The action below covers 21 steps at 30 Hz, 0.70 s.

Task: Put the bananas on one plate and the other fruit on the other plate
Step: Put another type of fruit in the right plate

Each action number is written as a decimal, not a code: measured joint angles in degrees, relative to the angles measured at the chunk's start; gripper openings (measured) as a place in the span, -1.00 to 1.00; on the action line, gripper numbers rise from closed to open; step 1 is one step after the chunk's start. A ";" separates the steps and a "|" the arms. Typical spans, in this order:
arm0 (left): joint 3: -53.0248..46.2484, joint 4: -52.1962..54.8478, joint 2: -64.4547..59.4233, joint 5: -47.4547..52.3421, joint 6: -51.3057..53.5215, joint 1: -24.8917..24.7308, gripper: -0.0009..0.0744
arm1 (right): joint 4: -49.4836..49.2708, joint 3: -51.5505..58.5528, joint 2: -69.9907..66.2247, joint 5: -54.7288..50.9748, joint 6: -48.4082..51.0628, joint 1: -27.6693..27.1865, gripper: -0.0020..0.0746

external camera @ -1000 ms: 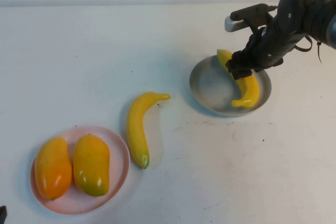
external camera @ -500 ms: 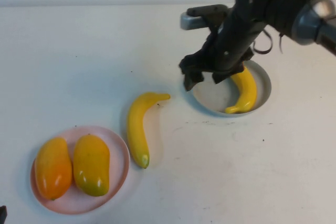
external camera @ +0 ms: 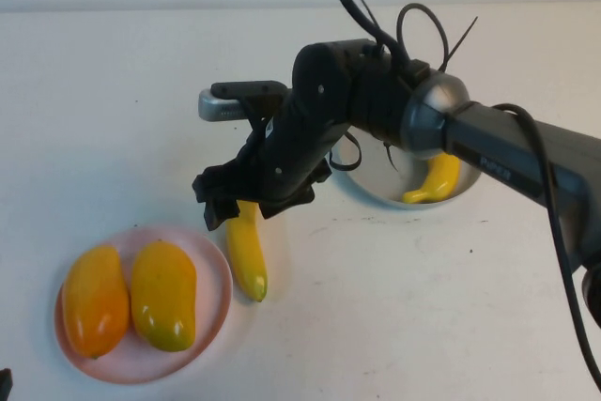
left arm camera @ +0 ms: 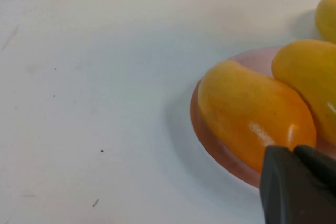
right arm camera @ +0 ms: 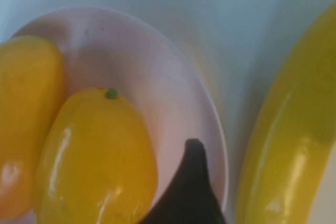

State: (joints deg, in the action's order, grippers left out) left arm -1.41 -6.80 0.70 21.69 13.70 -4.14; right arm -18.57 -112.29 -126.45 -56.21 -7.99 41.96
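Note:
My right gripper should now lower, as its open fingers straddle the loose banana (external camera: 248, 265) across its narrow width, until they're on either side of its body (external camera: 243, 230), then close.
One banana (external camera: 434, 180) lies in the grey plate (external camera: 380, 183), which my right arm partly hides. The second banana (external camera: 248, 255) lies on the table between the plates. My right gripper (external camera: 247, 202) hangs open just over its far end, one finger on each side, not closed on it. In the right wrist view one dark finger (right arm camera: 190, 184) shows beside that banana (right arm camera: 289, 145). The pink plate (external camera: 212, 268) holds the other fruit: an orange one (external camera: 94, 300) and a yellow one (external camera: 163, 294). My left gripper (left arm camera: 295, 151) is shut and empty, close to the orange fruit (left arm camera: 252, 114).
White table all round, with its back edge along the top of the high view. My right arm reaches from the right edge across the grey plate. The pink plate's rim (right arm camera: 202, 103) lies close to the loose banana.
My right gripper left the first banana in the grey plate and swung left across the table to the loose banana, its jaws opening wider. The left arm stayed still.

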 joint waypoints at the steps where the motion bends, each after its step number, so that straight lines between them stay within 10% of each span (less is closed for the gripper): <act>1: 0.00 0.00 0.00 0.00 0.00 0.00 -0.99 | -0.04 0.00 -0.26 0.49 -0.28 0.27 0.50; 14: 0.00 0.00 0.00 0.00 0.00 0.00 -0.99 | 2.72 0.00 -4.06 1.68 -2.53 0.38 0.48; 21: 0.00 0.00 0.00 0.00 0.00 0.00 -0.99 | 3.19 0.00 -4.68 1.81 -2.53 0.38 0.05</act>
State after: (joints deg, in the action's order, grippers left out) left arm -1.41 -6.80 0.70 21.69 13.70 -4.14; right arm -15.38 -112.29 -131.14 -54.40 -10.52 42.34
